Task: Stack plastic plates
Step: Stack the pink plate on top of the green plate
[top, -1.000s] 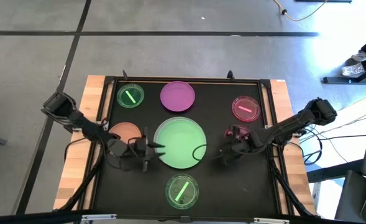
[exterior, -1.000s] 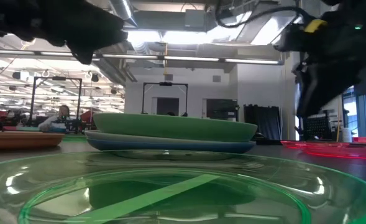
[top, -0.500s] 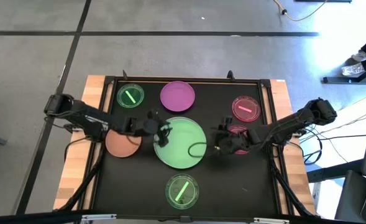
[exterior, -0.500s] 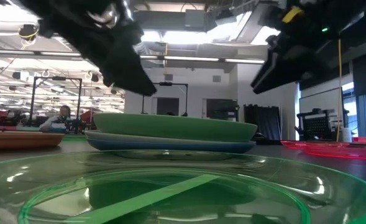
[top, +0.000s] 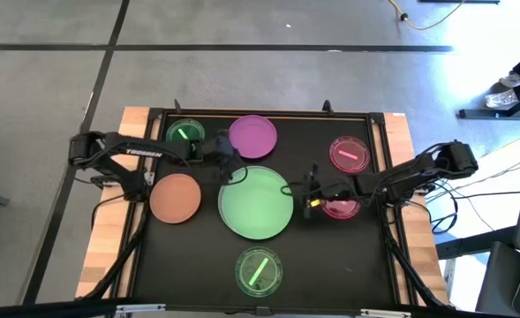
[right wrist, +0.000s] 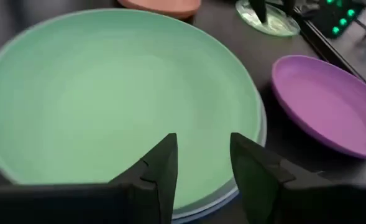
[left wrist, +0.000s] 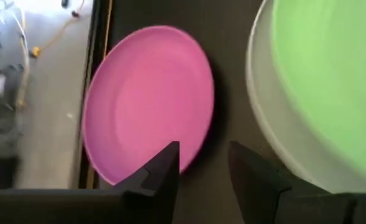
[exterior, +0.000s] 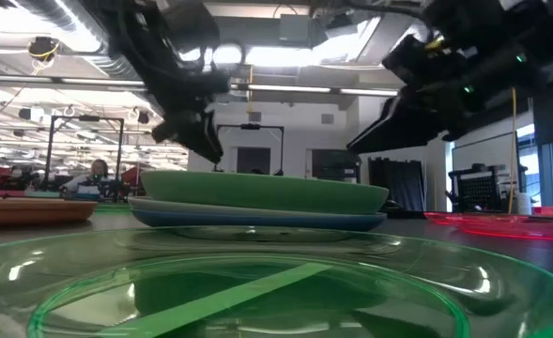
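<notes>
The purple plate (top: 252, 136) is clearly smaller across than the large green plate (top: 256, 203), so I expect the purple plate to rest inside the green plate's rim when the robot stacks it.
A large green plate (top: 256, 201) lies on top of a stack in the middle of the black mat; a white rim (left wrist: 263, 124) and a blue rim (right wrist: 251, 182) show beneath it. A purple plate (top: 252, 135) lies behind it, toward the far edge. My left gripper (top: 228, 164) hovers open between these two, over the purple plate's near edge (left wrist: 148, 99). My right gripper (top: 311, 194) is open at the green plate's right rim (right wrist: 120, 93). An orange plate (top: 175, 196) rests flat left of the stack.
Small translucent green plates lie at the far left (top: 185, 134) and near the front edge (top: 258, 270). One small pink plate (top: 348, 153) sits far right and another (top: 339, 208) lies under my right arm. A raised black frame (top: 149, 113) borders the mat.
My left gripper has swung from beside the orange plate, at the stack's left rim, toward the far edge, and now sits next to the purple plate. My right gripper has moved toward the table's left, up to the green plate's right rim.
</notes>
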